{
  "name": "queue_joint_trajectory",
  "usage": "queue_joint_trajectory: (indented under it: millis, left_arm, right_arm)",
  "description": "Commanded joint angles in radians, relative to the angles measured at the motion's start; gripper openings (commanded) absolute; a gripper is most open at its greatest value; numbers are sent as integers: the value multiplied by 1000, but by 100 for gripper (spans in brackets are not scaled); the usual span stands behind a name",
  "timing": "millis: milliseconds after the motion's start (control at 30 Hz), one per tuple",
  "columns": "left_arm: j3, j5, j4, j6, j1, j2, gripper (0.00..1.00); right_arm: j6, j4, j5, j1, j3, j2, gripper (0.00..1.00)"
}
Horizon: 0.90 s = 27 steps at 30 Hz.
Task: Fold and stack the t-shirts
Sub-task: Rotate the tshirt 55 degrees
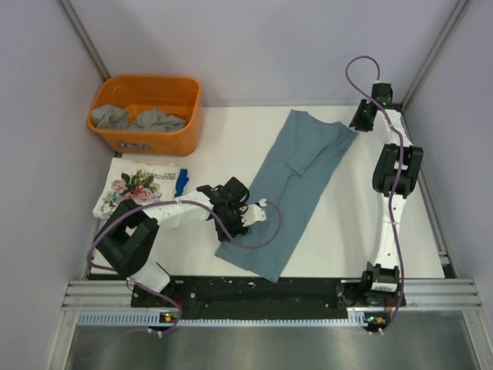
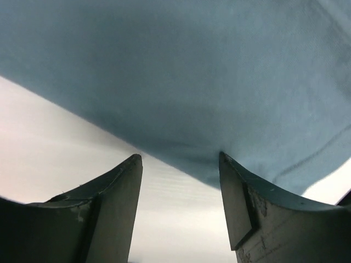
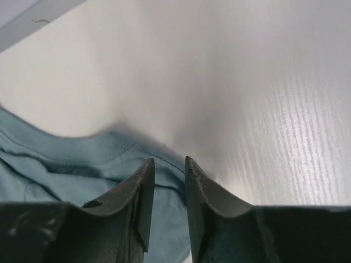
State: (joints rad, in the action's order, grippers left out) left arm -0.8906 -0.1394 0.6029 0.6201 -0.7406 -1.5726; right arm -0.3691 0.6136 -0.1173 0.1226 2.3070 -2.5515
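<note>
I should move my left gripper, which sits along the t-shirt's long edge (image 2: 178,167) short of its near corner, to that corner (image 1: 219,253) before both grippers fold that end of the t-shirt.
A dusty blue-grey t-shirt (image 1: 296,189), folded lengthwise, lies diagonally across the middle of the table. My left gripper (image 1: 245,214) is partly open at its lower left edge. In the left wrist view the cloth's edge (image 2: 181,82) runs between my left gripper's open jaws. My right gripper (image 1: 360,119) is at the shirt's far right corner. Its jaws stand a narrow gap apart over the hem (image 3: 82,164), right gripper (image 3: 169,161) low on the cloth. A folded white floral t-shirt (image 1: 139,185) lies at the left.
An orange tub (image 1: 166,142) at the back left holds crumpled grey t-shirts (image 1: 135,118). A small blue object (image 1: 182,182) lies beside the floral shirt. Walls close in the table at the back and both sides. A metal rail (image 1: 269,297) runs along the near edge.
</note>
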Motion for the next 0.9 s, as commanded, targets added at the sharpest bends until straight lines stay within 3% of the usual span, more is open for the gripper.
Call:
queue_joint_trajectory:
  millis: [0,167,233,300,467,600,767,867]
  left_arm:
    - [-8,-11,122,0,33,89,64]
    - [-103,24,219,36,67,183,66]
    - [-143,-27,265,62,69,209,67]
    - [-142,-128,299,113,70,242,67]
    - [-27,-319,290,286,70,318,69]
    - [80,-361,238,429,70,353,70]
    - [183,-353,128,542,70,367,71]
    - [237,-341,89,587,69,367,71]
  right_arm:
    - [130,-3,-18,6,69,51,33]
    - [223,-15,-73,5,-45,270,45]
    - [254,-50,-135,-9,-159,397,49]
    - [306,-151,-203,-47,-349,558,51]
    - [363,-593,-412,-190,-996,1052,53]
    - [498,-827,-473,-345,-1381,1319,56]
    - [841,-492,-487,-615,-1489,1490,56]
    - [923,-427,-550,-748,-1613,1591,56]
